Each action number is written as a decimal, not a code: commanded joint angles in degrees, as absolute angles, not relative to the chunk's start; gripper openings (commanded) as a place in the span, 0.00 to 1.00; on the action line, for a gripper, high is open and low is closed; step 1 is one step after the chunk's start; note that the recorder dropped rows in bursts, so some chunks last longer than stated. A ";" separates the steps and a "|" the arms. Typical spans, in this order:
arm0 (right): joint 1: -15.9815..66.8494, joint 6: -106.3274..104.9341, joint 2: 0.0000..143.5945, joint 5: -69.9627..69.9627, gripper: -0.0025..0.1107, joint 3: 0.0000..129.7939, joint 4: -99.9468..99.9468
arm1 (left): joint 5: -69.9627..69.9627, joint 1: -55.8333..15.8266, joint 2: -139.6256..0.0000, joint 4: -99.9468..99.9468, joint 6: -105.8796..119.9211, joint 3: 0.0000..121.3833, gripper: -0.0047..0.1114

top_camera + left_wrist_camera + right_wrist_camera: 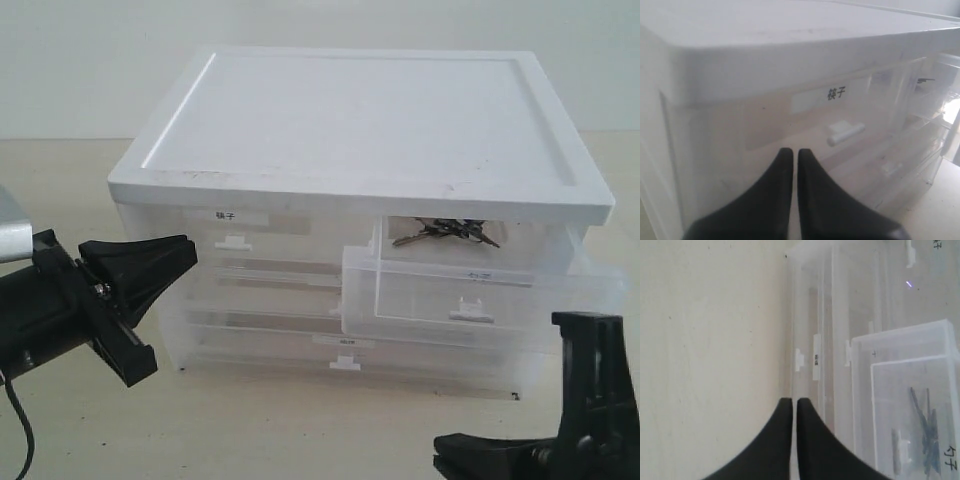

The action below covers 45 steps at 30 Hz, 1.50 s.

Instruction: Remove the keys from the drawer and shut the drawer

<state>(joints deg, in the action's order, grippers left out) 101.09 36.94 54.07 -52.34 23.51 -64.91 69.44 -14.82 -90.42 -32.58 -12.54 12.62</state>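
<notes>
My gripper will lift the keys [447, 232] out together as a hanging bunch, because the key blades spread out from one dark clump [460, 228].
The drawer [470, 290] is the upper right one of a white-topped cabinet [360, 120]; it stands pulled out, with a small white tab handle [470, 313] on its front. The keys [445, 233] lie at its back, under the cabinet top. The right wrist view shows the drawer [905, 390] and the dark keys [925, 425] through its clear wall. My left gripper [188, 248] is shut and empty, close to the cabinet's left front. In its wrist view the left gripper [792, 152] points at the neighbouring drawer's front. My right gripper [791, 401] is shut, empty, low at the front right [440, 448].
The upper left half-width drawer [790, 125] carries a bold dark label [837, 93] and a white tab handle [845, 133]; it is closed. Full-width clear drawers [300, 330] sit below. The cabinet stands on a pale beige table [250, 430].
</notes>
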 commanded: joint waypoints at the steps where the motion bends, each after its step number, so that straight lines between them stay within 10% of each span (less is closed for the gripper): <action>1: 101.28 42.93 53.84 -50.44 0.02 26.39 -65.12 | 69.96 -15.17 -90.69 -32.51 -12.38 12.74 0.08; 8: 101.28 44.47 53.84 -53.16 0.07 31.41 -62.20 | 69.96 -15.17 -90.69 -32.78 -12.38 12.74 0.08; 18: 101.14 50.87 53.84 -63.83 0.53 39.82 -61.82 | 69.96 -15.17 -90.69 -33.42 -12.38 12.74 0.08; 31: 101.00 28.54 53.84 -69.96 0.45 64.01 -45.06 | 69.96 -15.17 -90.69 -36.09 -13.92 13.12 0.08; 39: 101.00 47.83 52.88 -69.96 0.44 66.58 -88.56 | 69.96 -15.17 -90.69 -37.98 -14.50 13.37 0.08; 45: 101.12 38.83 51.94 -69.96 0.03 66.58 -88.72 | 69.96 -15.17 -90.69 -38.44 -14.50 13.37 0.08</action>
